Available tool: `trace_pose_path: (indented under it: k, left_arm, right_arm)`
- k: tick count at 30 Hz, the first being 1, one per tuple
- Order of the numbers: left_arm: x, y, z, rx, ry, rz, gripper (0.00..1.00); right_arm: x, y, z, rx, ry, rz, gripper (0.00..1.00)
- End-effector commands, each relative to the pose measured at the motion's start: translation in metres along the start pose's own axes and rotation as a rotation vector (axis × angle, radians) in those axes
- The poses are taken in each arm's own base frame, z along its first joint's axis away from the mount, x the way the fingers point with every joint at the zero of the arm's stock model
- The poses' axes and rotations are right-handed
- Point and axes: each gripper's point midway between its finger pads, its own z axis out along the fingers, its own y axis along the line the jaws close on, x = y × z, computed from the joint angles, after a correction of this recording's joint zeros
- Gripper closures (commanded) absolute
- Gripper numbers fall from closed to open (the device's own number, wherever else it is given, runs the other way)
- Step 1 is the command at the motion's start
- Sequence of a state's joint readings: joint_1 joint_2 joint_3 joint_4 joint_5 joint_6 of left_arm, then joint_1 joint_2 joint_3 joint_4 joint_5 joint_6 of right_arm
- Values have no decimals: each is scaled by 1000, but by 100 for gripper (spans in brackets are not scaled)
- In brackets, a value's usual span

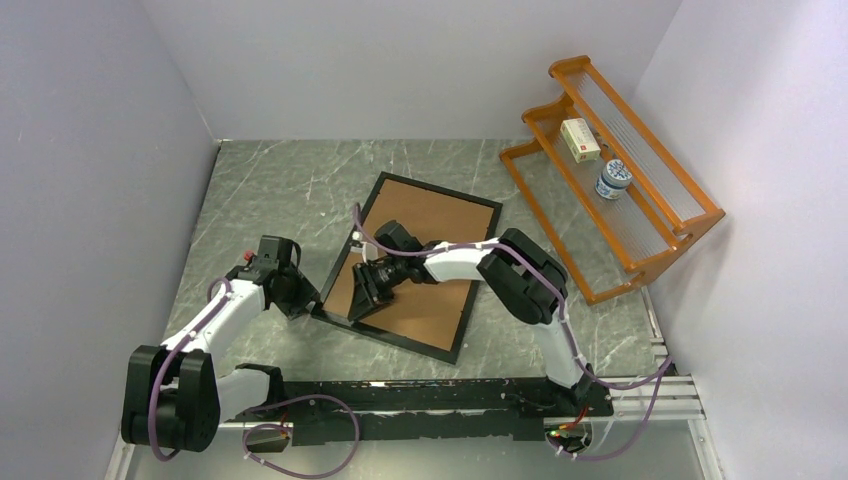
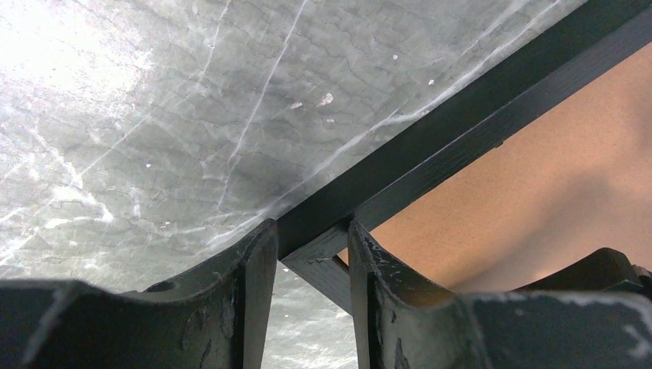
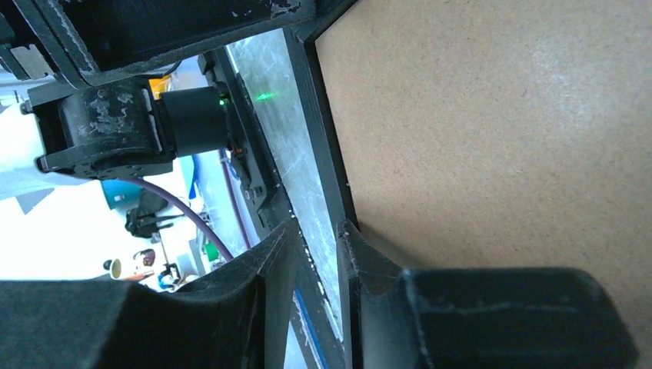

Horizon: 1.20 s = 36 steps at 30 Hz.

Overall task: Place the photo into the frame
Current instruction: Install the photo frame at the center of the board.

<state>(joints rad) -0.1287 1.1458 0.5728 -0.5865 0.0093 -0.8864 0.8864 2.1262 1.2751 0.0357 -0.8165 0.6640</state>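
Observation:
Both my grippers crowd the same corner of the frame (image 1: 317, 311), so my right gripper should move along the frame's near edge (image 1: 402, 339) while my left gripper retakes the frame's corner.
The black frame (image 1: 482, 272) lies face down on the marbled table, its brown backing board (image 1: 430, 215) up. The photo is hidden. My left gripper (image 1: 305, 300) sits at the frame's near left corner. In the left wrist view that corner of the frame (image 2: 461, 115) fills the gap between the fingers of the left gripper (image 2: 311, 231), which is shut on it. My right gripper (image 1: 358, 305) reaches over the board to the frame's near rail. In the right wrist view the right gripper (image 3: 317, 228) has its jaws apart at the frame's near rail (image 3: 327, 138), beside the board (image 3: 500, 138).
An orange wooden rack (image 1: 620, 200) stands at the back right, holding a white box (image 1: 580, 140) and a blue-and-white jar (image 1: 613, 180). White walls close the table on three sides. The arms' black mounting rail (image 1: 450, 400) runs along the near edge.

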Motion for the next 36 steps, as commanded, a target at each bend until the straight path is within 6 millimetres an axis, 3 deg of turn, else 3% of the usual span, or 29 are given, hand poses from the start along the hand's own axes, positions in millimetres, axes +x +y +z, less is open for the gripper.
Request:
trace_pose_path:
  k: [1, 10, 14, 19, 25, 30, 36]
  left_arm:
    - [11, 33, 4, -144, 27, 11, 57]
    - [12, 32, 3, -131, 29, 15, 57]
    - [10, 27, 1, -106, 25, 30, 56]
    - [1, 10, -12, -27, -7, 68, 52]
    - [-3, -18, -35, 142, -45, 93, 31]
    - [8, -28, -33, 215, 8, 111, 22]
    - [24, -28, -13, 231, 91, 103, 25]
  right_arm:
    - [9, -138, -25, 441, -70, 99, 68]
    - [9, -149, -28, 421, -70, 122, 69]
    - [2, -138, -33, 416, -92, 85, 70]
    - [-21, -95, -57, 378, -196, 4, 68]
    - [-25, -34, -83, 247, -273, -97, 58]
    - [6, -16, -86, 153, -198, -139, 56]
    - [53, -9, -82, 62, -77, -162, 66]
